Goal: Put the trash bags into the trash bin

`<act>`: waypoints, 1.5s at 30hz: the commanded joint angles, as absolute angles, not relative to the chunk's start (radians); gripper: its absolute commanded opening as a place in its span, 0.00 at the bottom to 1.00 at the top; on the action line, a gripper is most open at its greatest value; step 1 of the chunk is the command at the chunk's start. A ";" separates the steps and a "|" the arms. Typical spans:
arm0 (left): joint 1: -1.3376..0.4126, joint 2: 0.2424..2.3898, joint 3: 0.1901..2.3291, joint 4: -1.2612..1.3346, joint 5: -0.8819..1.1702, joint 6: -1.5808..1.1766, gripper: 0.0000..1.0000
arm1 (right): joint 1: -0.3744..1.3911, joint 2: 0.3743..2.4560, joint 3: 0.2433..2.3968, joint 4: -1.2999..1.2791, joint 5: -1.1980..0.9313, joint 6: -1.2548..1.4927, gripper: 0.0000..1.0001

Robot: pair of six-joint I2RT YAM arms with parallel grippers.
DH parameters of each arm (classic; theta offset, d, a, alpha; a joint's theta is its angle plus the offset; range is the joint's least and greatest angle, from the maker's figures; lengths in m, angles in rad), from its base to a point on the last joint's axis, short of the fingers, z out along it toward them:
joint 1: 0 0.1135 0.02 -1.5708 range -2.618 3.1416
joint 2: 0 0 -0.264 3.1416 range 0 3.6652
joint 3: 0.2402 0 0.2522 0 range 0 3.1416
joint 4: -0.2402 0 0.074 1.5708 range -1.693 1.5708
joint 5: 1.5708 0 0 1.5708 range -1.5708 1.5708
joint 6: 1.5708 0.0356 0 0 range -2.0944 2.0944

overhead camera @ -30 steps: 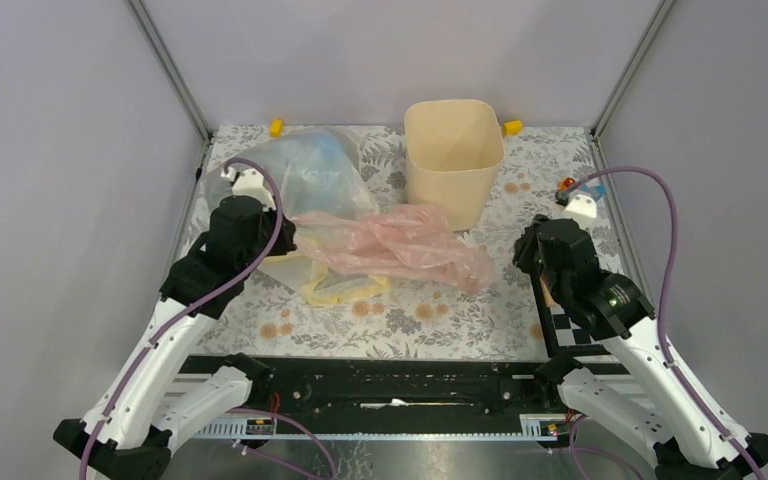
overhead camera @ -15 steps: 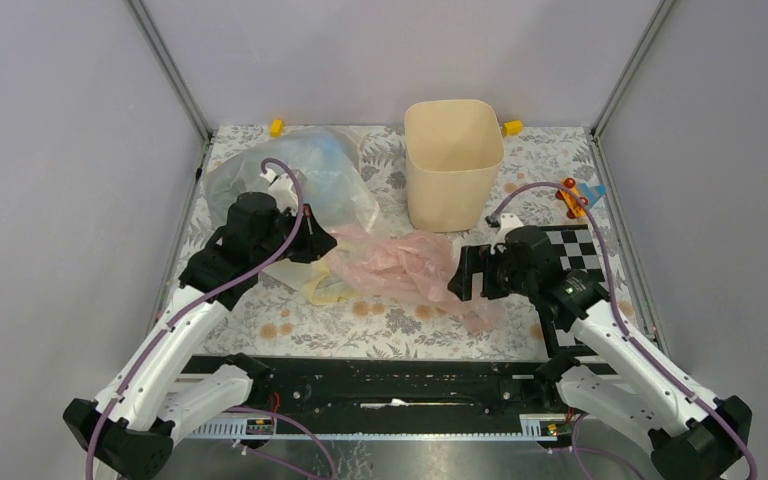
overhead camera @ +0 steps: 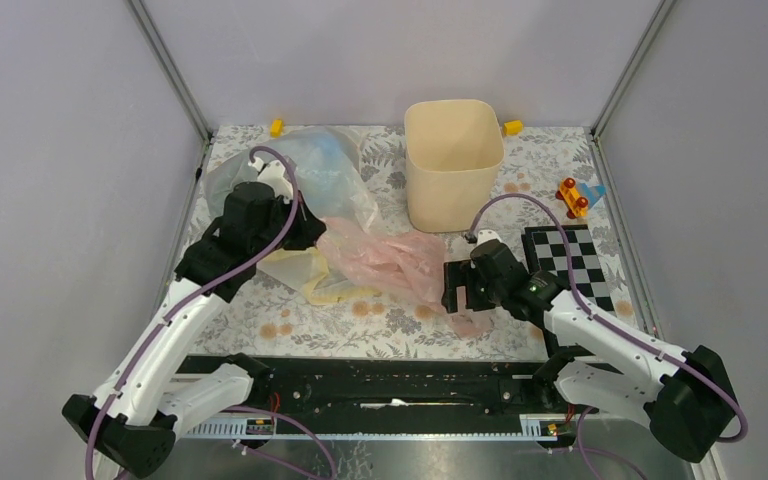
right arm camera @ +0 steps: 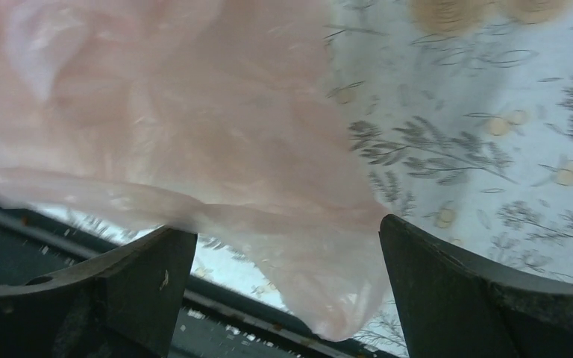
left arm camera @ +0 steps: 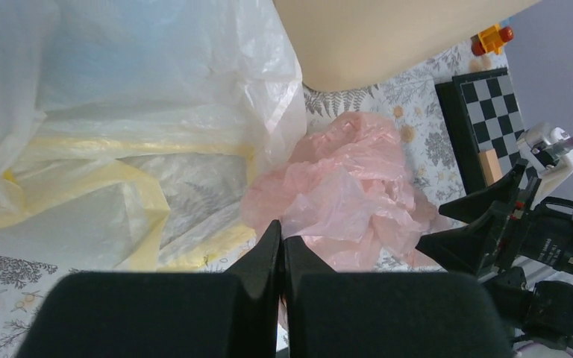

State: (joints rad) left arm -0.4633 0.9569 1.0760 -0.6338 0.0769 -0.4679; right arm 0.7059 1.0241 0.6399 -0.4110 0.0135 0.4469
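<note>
The pink trash bag's end (overhead camera: 337, 233) is in my left gripper, well above the yellow bag. Next, I raise that end of the pink trash bag higher and move it toward the trash bin (overhead camera: 452, 165).
The pink trash bag (overhead camera: 390, 258) lies crumpled on the flowered table in front of the cream trash bin (overhead camera: 453, 160), which stands upright at the back. My left gripper (overhead camera: 312, 232) is at the bag's left end, shut, with a sliver of pink film pinched between its fingers (left arm camera: 281, 227). My right gripper (overhead camera: 452, 288) stands open and straddles the bag's right end; the pink plastic (right arm camera: 157, 112) hangs between its wide-apart fingers (right arm camera: 287, 231). A bluish-clear bag (overhead camera: 315, 170) with a yellow rim lies under and behind the left arm.
A black-and-white checkerboard (overhead camera: 570, 260) lies to the right of my right gripper, with a small red and orange toy (overhead camera: 572, 197) beyond it. Yellow blocks (overhead camera: 276, 127) (overhead camera: 511, 127) sit at the back edge. Grey walls enclose the table.
My right arm swung left from the table's right edge to the pink bag's right end, its jaws opening wide. The left gripper moved slightly right, taking the pink bag's left end with it.
</note>
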 commanded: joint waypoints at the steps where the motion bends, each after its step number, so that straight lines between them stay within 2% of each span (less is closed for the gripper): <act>1: -0.463 0.943 1.159 -0.629 0.022 -0.459 0.00 | 0.714 1.023 0.643 -0.437 0.240 0.510 1.00; 4: -0.463 0.939 1.190 -0.652 0.004 -0.459 0.00 | 0.713 1.015 0.632 -0.433 0.282 0.530 1.00; 5: -0.463 0.936 1.200 -0.662 -0.009 -0.459 0.00 | 0.714 1.013 0.632 -0.433 0.289 0.536 0.97; 6: -0.463 0.931 1.207 -0.671 -0.031 -0.462 0.00 | 0.714 1.011 0.629 -0.431 0.294 0.543 0.80; 7: -0.463 0.920 1.211 -0.673 -0.048 -0.466 0.00 | 0.714 1.006 0.624 -0.423 0.295 0.549 0.58; 8: -0.463 0.903 1.210 -0.668 -0.065 -0.471 0.00 | 0.713 1.002 0.617 -0.416 0.297 0.558 0.43; 13: -0.463 0.840 1.207 -0.674 -0.161 -0.474 0.00 | 0.713 0.947 0.622 -0.474 0.419 0.643 0.23; 16: -0.463 0.864 1.218 -0.704 -0.142 -0.445 0.00 | 0.711 0.884 0.655 -0.561 0.570 0.723 0.22; 18: -0.463 0.884 1.213 -0.715 -0.101 -0.424 0.00 | 0.709 0.837 0.680 -0.620 0.652 0.768 0.26; 20: -0.463 0.897 1.194 -0.706 -0.040 -0.414 0.00 | 0.707 0.808 0.697 -0.618 0.659 0.732 0.41; 22: -0.463 0.902 1.161 -0.661 0.081 -0.415 0.00 | 0.708 0.785 0.709 -0.557 0.548 0.608 0.60; 24: -0.463 0.913 1.125 -0.604 0.228 -0.439 0.00 | 0.707 0.765 0.723 -0.509 0.388 0.499 0.71; 27: -0.464 0.953 1.095 -0.543 0.370 -0.470 0.00 | 0.707 0.740 0.761 -0.477 0.286 0.423 0.74; 31: -0.465 0.999 1.097 -0.510 0.426 -0.491 0.00 | 0.709 0.723 0.810 -0.403 0.141 0.343 0.74; 32: -0.465 1.007 1.103 -0.505 0.427 -0.492 0.00 | 0.708 0.729 0.822 -0.382 0.105 0.330 0.71; 34: -0.465 1.017 1.116 -0.497 0.427 -0.490 0.00 | 0.709 0.757 0.838 -0.345 0.072 0.318 0.54; 35: -0.465 1.024 1.124 -0.496 0.425 -0.487 0.00 | 0.709 0.782 0.843 -0.311 0.057 0.312 0.43; 37: -0.465 1.035 1.141 -0.500 0.419 -0.484 0.00 | 0.718 0.845 0.848 -0.254 0.030 0.303 0.09; 38: -0.465 1.039 1.149 -0.505 0.411 -0.485 0.00 | 0.733 0.878 0.846 -0.219 0.014 0.295 0.00; 45: -0.464 1.069 1.183 -0.550 0.362 -0.486 0.00 | 0.916 0.968 0.736 0.092 0.028 0.169 0.00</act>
